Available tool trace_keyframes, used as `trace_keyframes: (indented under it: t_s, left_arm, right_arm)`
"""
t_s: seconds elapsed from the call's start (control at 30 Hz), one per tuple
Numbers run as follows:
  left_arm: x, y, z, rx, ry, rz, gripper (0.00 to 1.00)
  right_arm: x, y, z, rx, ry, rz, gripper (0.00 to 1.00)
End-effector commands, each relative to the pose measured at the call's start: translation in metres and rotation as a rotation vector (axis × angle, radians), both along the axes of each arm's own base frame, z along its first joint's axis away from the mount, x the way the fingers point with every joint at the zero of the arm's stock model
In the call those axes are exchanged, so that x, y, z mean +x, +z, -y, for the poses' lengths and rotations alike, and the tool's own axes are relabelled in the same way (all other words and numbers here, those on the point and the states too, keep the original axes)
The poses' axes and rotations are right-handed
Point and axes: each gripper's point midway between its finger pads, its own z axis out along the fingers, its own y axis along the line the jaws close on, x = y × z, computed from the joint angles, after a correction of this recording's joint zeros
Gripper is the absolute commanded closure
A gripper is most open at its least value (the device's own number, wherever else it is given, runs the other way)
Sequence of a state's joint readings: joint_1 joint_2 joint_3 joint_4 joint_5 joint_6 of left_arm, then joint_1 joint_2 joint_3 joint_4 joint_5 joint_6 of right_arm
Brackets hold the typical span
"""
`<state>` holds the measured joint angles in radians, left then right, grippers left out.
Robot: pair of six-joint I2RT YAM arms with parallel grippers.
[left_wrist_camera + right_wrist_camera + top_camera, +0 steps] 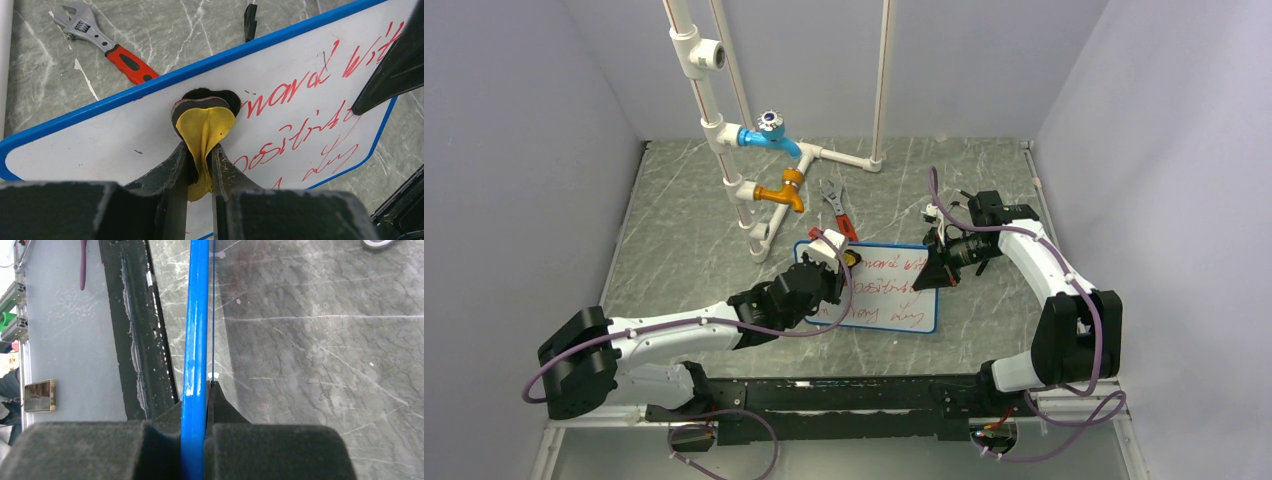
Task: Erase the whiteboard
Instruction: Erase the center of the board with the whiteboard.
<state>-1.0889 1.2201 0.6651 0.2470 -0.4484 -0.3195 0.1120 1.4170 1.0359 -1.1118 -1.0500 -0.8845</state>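
Red handwriting is still next to the pad's felt, and the eraser pad sits by wiped white board (120, 135), so next my left gripper wipes the pad back across the handwriting (256, 106).
The whiteboard (886, 297), white with a blue frame, is held up above the marble table in the middle, with red handwriting across its right part (300, 130). My left gripper (832, 262) is shut on a yellow eraser pad with a black felt face (205, 125), pressed on the board near its top edge; the area left of the pad is wiped white. My right gripper (942, 270) is shut on the board's right edge, whose blue frame (196, 340) runs between its fingers (215, 405).
A red-handled adjustable wrench (837, 212) lies just behind the board. A white pipe rig with a blue tap (769, 135) and an orange tap (782, 192) stands at the back left. Grey walls close in both sides.
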Motion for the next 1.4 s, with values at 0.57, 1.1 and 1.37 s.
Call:
trace_keyframes:
  t_s: [0.57, 1.1, 1.37]
  left_arm:
    - [0.012, 0.027, -0.018, -0.138, 0.026, -0.018, 1.00]
    - [0.007, 0.004, -0.012, -0.039, 0.200, 0.011, 1.00]
    - [0.011, -0.001, -0.051, 0.026, 0.310, 0.013, 1.00]
  right_arm:
    - [-0.007, 0.003, -0.001, -0.028, 0.027, 0.055, 1.00]
    - [-0.011, 0.007, -0.002, -0.015, 0.040, 0.059, 1.00]
    - [-0.011, 0.010, -0.002, -0.014, 0.037, 0.077, 1.00]
